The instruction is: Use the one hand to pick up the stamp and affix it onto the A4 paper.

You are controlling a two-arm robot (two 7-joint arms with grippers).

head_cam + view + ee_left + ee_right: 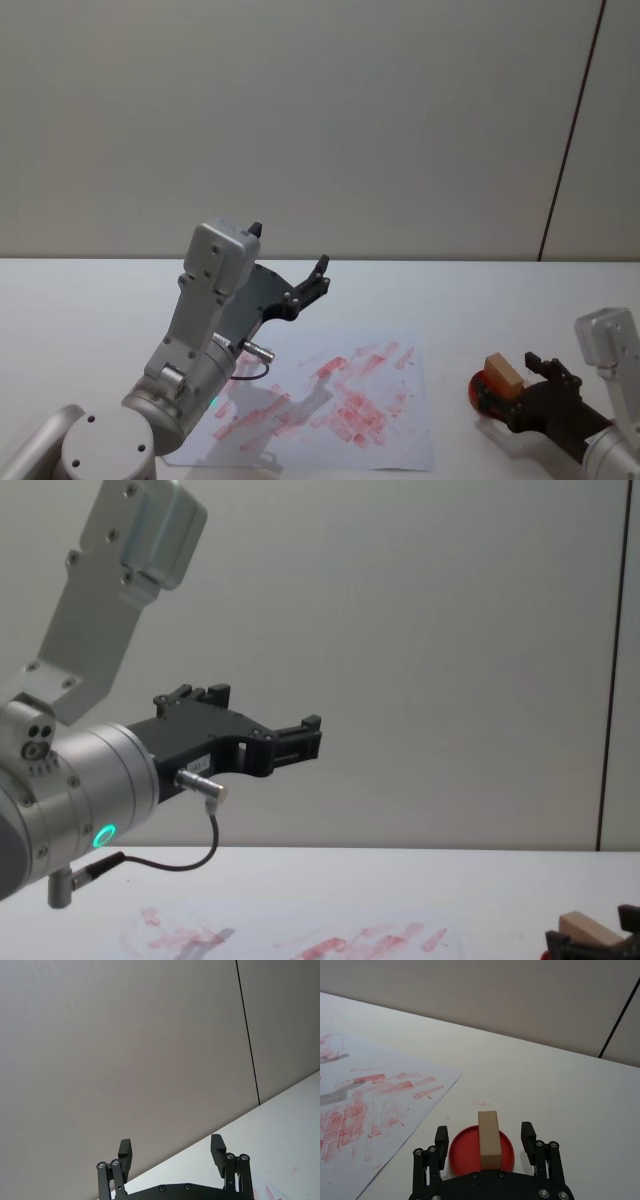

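Observation:
The stamp [490, 1141] sits within the red ink pad's open rim [462, 1134], so I expect the stamp to come loose and leave the pad behind as I lift it.
The stamp [488, 1139], a pale wooden block, stands on a round red ink pad [465, 1156] to the right of the A4 paper [370, 1105]. My right gripper [485, 1135] is open, with one finger on each side of the stamp and a gap on both sides. In the head view the stamp [504, 371] and right gripper [510, 388] are at the lower right, beside the red-smeared A4 paper [340, 400]. The chest view shows the stamp [585, 925] at its bottom right corner. My left gripper [288, 247] hangs open in the air above the paper's left part, holding nothing.
The white table [480, 300] runs back to a plain grey wall. The left arm's silver wrist with a green ring light [100, 835] looms large over the paper's left side, and a thin cable loops beneath it.

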